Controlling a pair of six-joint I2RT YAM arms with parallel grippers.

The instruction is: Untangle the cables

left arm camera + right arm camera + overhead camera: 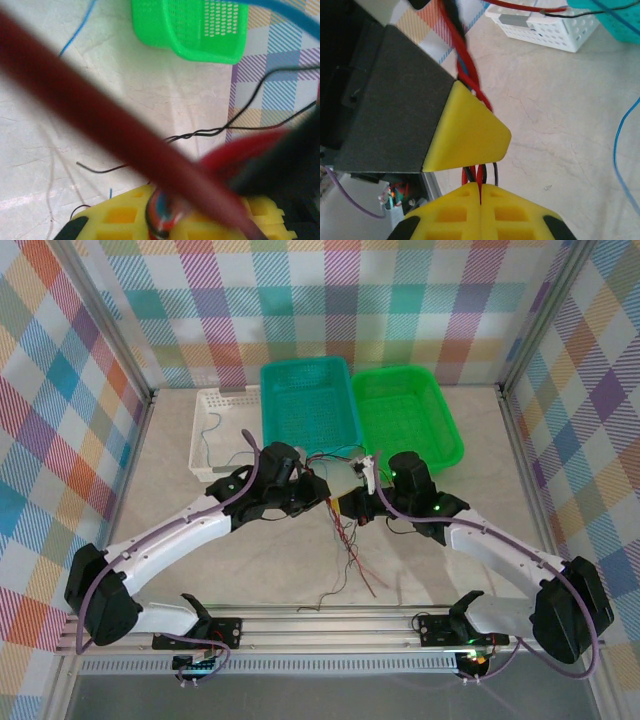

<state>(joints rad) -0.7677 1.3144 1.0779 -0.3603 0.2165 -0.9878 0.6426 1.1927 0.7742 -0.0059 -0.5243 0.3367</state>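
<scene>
A red, blue and black bundle (162,212) sits together in my left gripper, which should open and pull out one red cable while my right gripper holds the rest.
The cables (350,552) are a thin red, black and blue tangle strung between my two grippers at mid-table, with loose ends trailing toward the near edge. My left gripper (322,490) has its yellow fingers closed round a red, blue and black bundle (162,216). A blurred dark red cable (100,120) crosses right in front of the left wrist lens, and a twisted black pair (200,134) runs over the table behind it. My right gripper (481,187) is shut on red and black strands. The left gripper's yellow finger (470,130) sits just above it.
A white basket (215,435) holding a blue wire (205,435), a teal basket (308,400) and a green basket (405,415) stand in a row at the back. Another blue wire (617,145) hangs at the right of the right wrist view. Checked walls enclose the table.
</scene>
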